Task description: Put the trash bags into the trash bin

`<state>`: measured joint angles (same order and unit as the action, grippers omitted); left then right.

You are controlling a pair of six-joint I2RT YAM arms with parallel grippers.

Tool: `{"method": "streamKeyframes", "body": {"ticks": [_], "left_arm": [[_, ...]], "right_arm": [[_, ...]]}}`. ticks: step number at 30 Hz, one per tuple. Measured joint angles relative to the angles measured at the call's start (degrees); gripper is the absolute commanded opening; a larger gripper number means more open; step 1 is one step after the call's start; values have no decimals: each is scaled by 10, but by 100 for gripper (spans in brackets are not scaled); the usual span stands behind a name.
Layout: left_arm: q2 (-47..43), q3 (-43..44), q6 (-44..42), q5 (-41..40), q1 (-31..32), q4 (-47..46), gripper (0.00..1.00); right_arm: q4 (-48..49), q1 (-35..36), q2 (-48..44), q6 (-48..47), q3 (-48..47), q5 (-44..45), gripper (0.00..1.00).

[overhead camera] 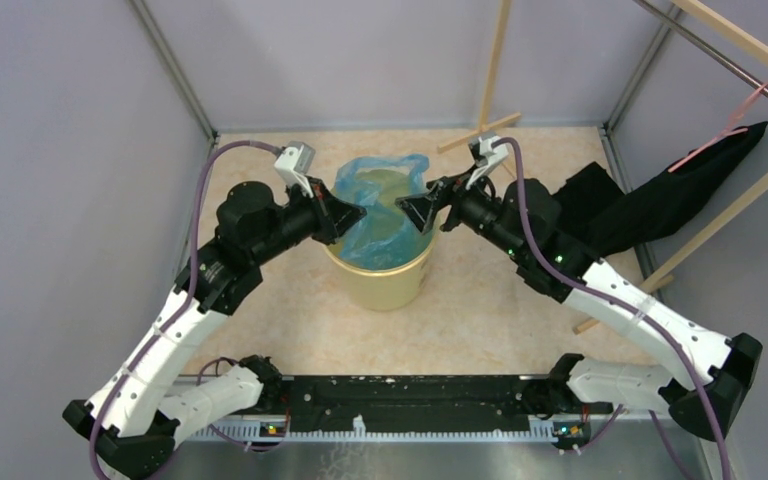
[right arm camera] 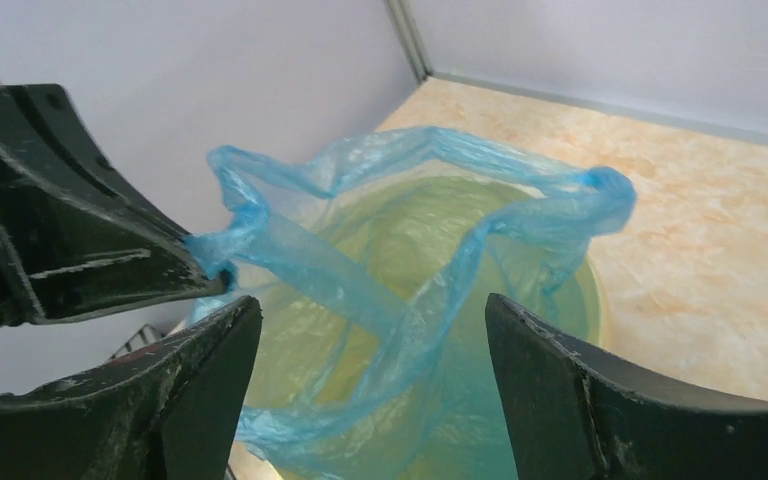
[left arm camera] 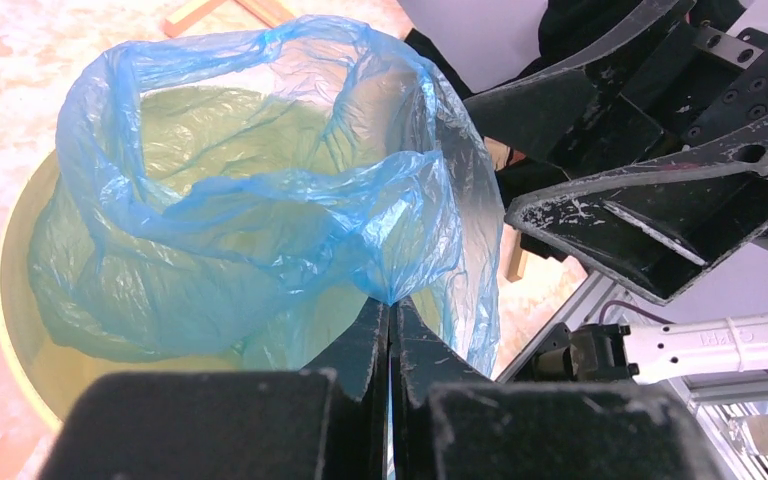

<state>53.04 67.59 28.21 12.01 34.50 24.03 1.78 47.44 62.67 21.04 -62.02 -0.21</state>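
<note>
The trash bag's edge bunching point(left arm camera: 388, 262) shows above the trash bin, so my left gripper should open, grab that edge farther out, and pull it over the trash bin's rim point(overhead camera: 336, 259).
The light-blue trash bag point(overhead camera: 380, 205) sits inside the pale-yellow trash bin point(overhead camera: 385, 280), its mouth bunched above the rim. My left gripper point(overhead camera: 355, 212) is shut on the bag's left edge; in the left wrist view the film point(left arm camera: 260, 220) pinches into my closed left gripper point(left arm camera: 391, 305), above the bin point(left arm camera: 10, 300). My right gripper point(overhead camera: 410, 212) is open at the bin's right side, holding nothing. In the right wrist view the bag point(right arm camera: 410, 290) hangs between the spread fingers of my right gripper point(right arm camera: 372, 330), over the bin point(right arm camera: 592, 290). The left gripper's fingers point(right arm camera: 110, 265) hold the bag's corner there.
A black cloth point(overhead camera: 660, 205) hangs from a wooden frame point(overhead camera: 720, 215) at the right. A wooden upright with a cross foot point(overhead camera: 490, 90) stands behind the bin. Grey walls enclose the beige floor on three sides.
</note>
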Motion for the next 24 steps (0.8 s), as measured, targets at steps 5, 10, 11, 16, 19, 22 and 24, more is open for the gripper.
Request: {"method": "streamKeyframes", "body": {"ticks": [5,10,11,16,19,22,24], "left_arm": [[0,-3,3,-9,0,0,0],[0,-3,4,-14,0,0,0],[0,-3,4,-15,0,0,0],[-1,-3,7,-28,0,3,0],[-4,-2,23,-54,0,25,0],[-17,1,49,-89,0,77,4],[-37,3,69,-117,0,120,12]], "right_arm": [[-51,0,-2,2,-4,44,91],[-110,0,19,33,-37,81,86],[-115,0,24,37,-43,84,75],[-128,2,49,59,-56,89,33],[-138,9,76,63,-76,87,10],[-137,23,80,59,-77,87,0],[-117,35,70,56,-70,80,0]]}}
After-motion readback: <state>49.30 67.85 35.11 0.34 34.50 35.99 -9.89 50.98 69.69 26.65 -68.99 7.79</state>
